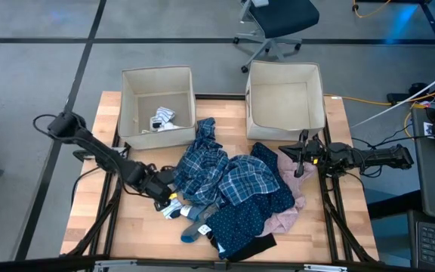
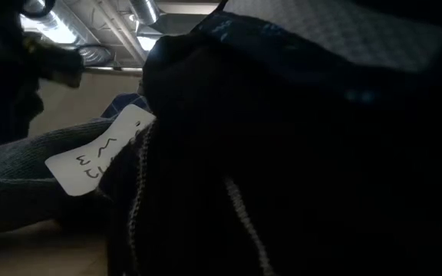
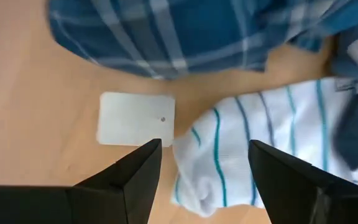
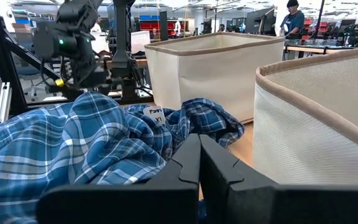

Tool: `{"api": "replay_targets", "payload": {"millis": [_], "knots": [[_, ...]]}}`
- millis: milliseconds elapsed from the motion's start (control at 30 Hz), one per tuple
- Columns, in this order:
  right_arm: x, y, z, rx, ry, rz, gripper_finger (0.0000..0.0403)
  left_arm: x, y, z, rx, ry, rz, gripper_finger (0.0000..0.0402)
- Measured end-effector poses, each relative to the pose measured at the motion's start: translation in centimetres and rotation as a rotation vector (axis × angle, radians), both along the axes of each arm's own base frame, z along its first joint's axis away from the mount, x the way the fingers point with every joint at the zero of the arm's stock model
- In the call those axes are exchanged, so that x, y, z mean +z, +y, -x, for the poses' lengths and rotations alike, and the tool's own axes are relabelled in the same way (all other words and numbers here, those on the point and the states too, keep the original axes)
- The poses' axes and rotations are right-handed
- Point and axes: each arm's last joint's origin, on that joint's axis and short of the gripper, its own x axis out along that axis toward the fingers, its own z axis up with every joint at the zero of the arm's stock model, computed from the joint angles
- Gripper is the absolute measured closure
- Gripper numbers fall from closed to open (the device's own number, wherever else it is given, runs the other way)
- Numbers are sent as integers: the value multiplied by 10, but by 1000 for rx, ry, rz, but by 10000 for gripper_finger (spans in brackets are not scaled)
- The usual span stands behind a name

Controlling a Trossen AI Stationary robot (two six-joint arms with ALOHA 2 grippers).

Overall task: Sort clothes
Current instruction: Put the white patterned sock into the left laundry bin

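Note:
The white paper tag [image 3: 135, 119] has a small hole [image 3: 163, 119] next to the striped white sock's end, so when I lift the sock, the tag will come with it.
A pile of clothes lies on the wooden table [image 1: 89, 219]: blue-and-white plaid shirts [image 1: 225, 170], navy dotted fabric [image 1: 240, 223], a pale pink garment [image 1: 289, 204], a black piece [image 1: 255, 245] and small socks [image 1: 191, 227]. My left gripper [image 1: 165, 198] is open at the pile's left edge. In the left wrist view its fingers [image 3: 142, 168] stand on either side of the end of a white sock with teal stripes [image 3: 253, 155], low over the table. My right gripper [image 1: 300, 160] is shut, above the pink garment's far end, beside the right box.
Two beige fabric boxes stand at the table's far side: the left box [image 1: 157, 83] holds a white sock [image 1: 161, 119], and the right box [image 1: 285, 75] shows only bare fabric inside. A white paper tag [image 3: 135, 118] lies beside the sock. Dark cloth with a tag [image 2: 102, 149] fills the low view.

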Motion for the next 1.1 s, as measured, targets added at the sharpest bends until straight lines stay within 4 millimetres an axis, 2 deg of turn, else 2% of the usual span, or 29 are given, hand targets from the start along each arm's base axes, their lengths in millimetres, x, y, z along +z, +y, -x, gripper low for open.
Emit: {"api": "replay_targets", "payload": {"millis": [167, 267, 400, 700, 800, 967, 1100], "knots": [[0, 0, 0, 0, 0, 0, 397, -17, 5, 9, 18, 36, -16, 173], [0, 0, 0, 0, 0, 0, 397, -21, 5, 9, 4, 25, -13, 188], [0, 0, 0, 0, 0, 0, 397, -22, 5, 9, -20, 10, -10, 238], [0, 0, 0, 0, 0, 0, 397, -23, 5, 10, -76, 4, -46, 384], [0, 0, 0, 0, 0, 0, 397, -21, 4, 10, -86, 7, -53, 394], [0, 0, 0, 0, 0, 0, 397, 2, -1, -1, -105, -5, -75, 395], [0, 0, 0, 0, 0, 0, 397, 38, -5, -12, -159, -55, -129, 397]]}}
